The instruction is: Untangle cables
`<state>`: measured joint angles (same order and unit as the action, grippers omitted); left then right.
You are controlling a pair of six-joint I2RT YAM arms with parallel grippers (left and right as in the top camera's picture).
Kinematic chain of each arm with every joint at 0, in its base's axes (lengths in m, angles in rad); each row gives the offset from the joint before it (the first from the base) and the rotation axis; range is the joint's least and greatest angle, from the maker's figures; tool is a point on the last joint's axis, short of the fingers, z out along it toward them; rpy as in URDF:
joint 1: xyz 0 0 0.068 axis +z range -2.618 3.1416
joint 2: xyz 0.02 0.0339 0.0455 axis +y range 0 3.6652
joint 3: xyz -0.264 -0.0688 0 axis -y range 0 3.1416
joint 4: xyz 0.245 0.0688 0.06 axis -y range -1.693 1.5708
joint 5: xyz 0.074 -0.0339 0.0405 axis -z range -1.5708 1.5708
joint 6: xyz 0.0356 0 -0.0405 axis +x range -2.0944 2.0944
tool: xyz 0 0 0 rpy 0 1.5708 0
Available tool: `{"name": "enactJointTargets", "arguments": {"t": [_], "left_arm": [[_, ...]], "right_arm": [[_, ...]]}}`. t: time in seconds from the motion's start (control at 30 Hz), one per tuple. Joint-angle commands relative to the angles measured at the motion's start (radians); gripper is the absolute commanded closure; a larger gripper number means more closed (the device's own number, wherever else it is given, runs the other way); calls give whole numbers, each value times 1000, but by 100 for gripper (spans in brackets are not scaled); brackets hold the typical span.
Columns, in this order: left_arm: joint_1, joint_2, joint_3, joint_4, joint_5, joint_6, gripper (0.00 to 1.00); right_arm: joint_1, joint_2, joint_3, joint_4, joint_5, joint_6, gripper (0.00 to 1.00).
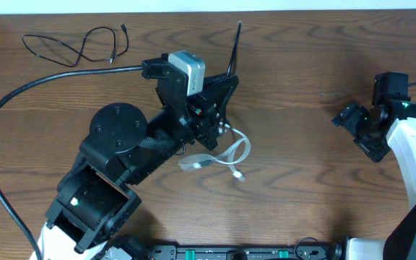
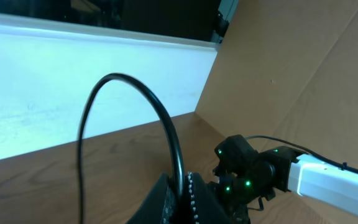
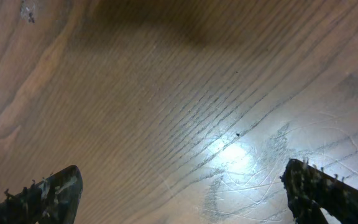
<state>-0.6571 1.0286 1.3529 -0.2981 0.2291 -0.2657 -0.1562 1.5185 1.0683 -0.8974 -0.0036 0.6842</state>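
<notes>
My left gripper needs to pull the black cable's lower end up clear, because it hangs in the white cable's loops (image 1: 227, 132), before putting the cable down near the second black cable.
My left gripper (image 1: 227, 81) is shut on a thin black cable (image 1: 235, 47), which rises from the fingers toward the table's back edge. In the left wrist view the gripper (image 2: 182, 199) pinches this cable (image 2: 166, 124), which arcs up and over to the left. The white cable (image 1: 231, 153) lies looped on the table just below and right of the left gripper, its plug (image 1: 240, 175) toward the front. A second black cable (image 1: 78, 47) lies apart at the back left. My right gripper (image 1: 349, 115) is open and empty over bare wood at the right (image 3: 185, 199).
A thick black robot cable (image 1: 6, 108) curves from the left arm round the left side of the table. The right arm (image 2: 253, 171) shows in the left wrist view. A pale wall (image 2: 73, 74) runs along the table's back edge.
</notes>
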Motion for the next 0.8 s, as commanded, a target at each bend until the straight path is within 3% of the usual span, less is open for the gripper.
{"name": "enactJointTargets", "arguments": {"t": [0.0,0.13,0.23,0.37,0.47,0.53,0.67,0.77], "left_arm": [[5,26,20,58,-14,-2,93],[4,28,20,229,-13,-3,93],[4,26,20,310,-13,-69,93],[4,45,20,173,-13,-192,93],[4,89,20,21,-14,-204,92],[4,124,20,4,-13,-217,92],[7,140,20,129,-12,-402,93],[7,112,20,259,-6,-465,92]], "right_arm": [[-6,5,-5,-1,13,2,1],[-6,5,-5,-1,13,2,1],[-6,5,-5,-1,13,2,1],[-6,5,-5,-1,13,2,1],[-6,5,-5,-1,13,2,1],[-6,5,-5,-1,13,2,1],[-6,5,-5,-1,13,2,1],[-6,5,-5,-1,12,2,1]]}}
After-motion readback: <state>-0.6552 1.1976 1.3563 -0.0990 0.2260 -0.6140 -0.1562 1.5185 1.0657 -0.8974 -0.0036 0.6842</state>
